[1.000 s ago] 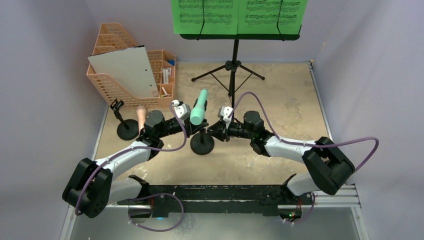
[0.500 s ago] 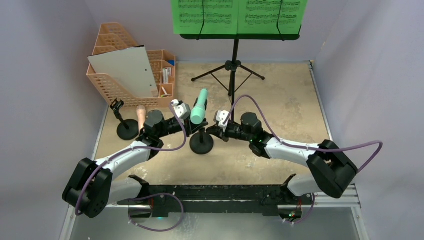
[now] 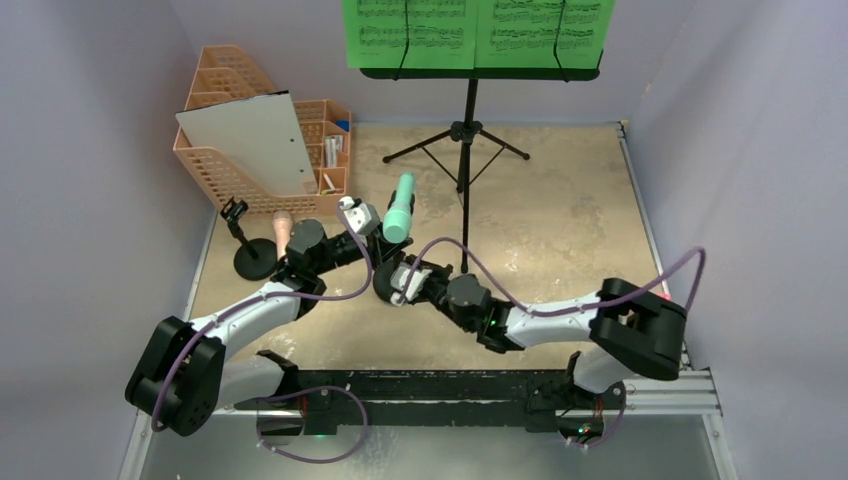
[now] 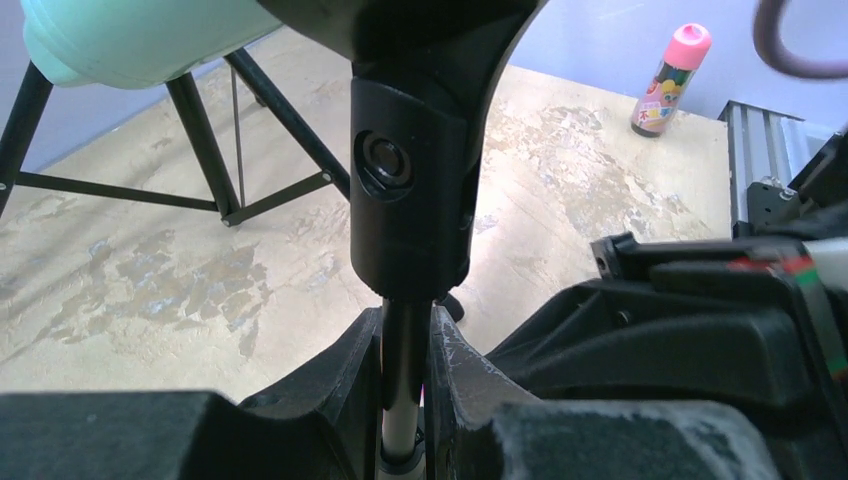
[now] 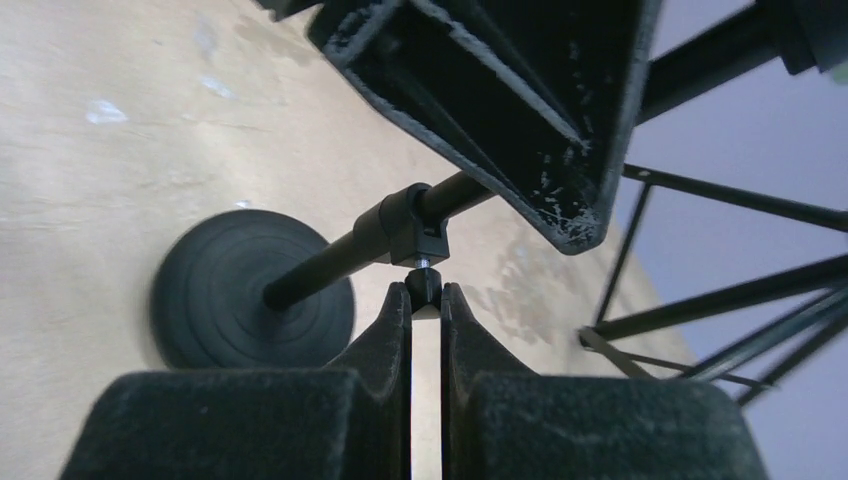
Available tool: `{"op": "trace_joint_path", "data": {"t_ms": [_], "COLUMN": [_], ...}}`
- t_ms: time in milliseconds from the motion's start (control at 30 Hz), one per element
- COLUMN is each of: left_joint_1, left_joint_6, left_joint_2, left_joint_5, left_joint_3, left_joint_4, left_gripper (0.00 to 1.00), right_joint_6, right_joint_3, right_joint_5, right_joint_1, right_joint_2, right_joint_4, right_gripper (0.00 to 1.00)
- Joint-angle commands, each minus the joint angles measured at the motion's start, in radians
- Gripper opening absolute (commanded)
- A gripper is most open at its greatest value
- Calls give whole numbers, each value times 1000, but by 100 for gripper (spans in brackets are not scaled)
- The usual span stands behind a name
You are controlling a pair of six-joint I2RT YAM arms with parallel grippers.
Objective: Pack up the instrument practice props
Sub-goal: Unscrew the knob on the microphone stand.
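Next, my right gripper opens, backs away, rolls back and takes hold of the knob again, because it is holding the collar's small knob with its wrist rolled far over.
The mint microphone sits in the clip of a black round-based holder. My left gripper is shut on that holder's thin pole, just under the clip. My right gripper is low by the holder's base, its tips shut on the small knob of the pole's collar. The pink microphone lies by my left arm. The second holder stands empty at the left. The black music desk on tripod legs holds two green pages at the back.
The orange mesh organizer with the grey-white board leaning on it stands at the back left. A pink-capped colourful tube stands near the metal rail. Purple cables loop over both arms.
My right arm has swung to the front, turning about the small knob of the pole's collar, where its tips already were. The left gripper has stayed on the pole.
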Motion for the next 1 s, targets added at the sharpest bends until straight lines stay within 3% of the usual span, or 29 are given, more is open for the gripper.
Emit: {"op": "trace_joint_path", "data": {"t_ms": [0,67,267,333,367,433,667,767,967], "left_joint_1": [-17,-17,-16,-16,-15,-15,-15,-15,-15], "left_joint_6": [-31,-30,-30,-30,-29,-28,-28,-27,-28], "left_joint_2": [-1,-3,-1,-1,-2,-3,-4,-4,-4], "left_joint_5": [68,66,65,64,63,63,63,62,64], "left_joint_3": [25,26,25,25,26,25,25,24,23], "left_joint_4": [21,18,15,14,13,12,12,11,12], "left_gripper": [0,0,0,0,0,0,0,0,0], "right_joint_6": [-250,-378,-908,-988,-950,-833,-420,-169,208], "right_joint_3": [-21,-41,-77,-65,-68,-77,-95,-72,-62], "right_joint_5": [380,481,627,631,630,625,540,441,144], "right_joint_1": [83,121,174,176,178,182,182,173,65], "right_joint_2": [131,204,500,544,532,464,158,37,-147], "right_joint_4": [189,356,1133,1194,1192,1065,502,197,-81], "right_gripper": [0,0,0,0,0,4,43,50,65]}}
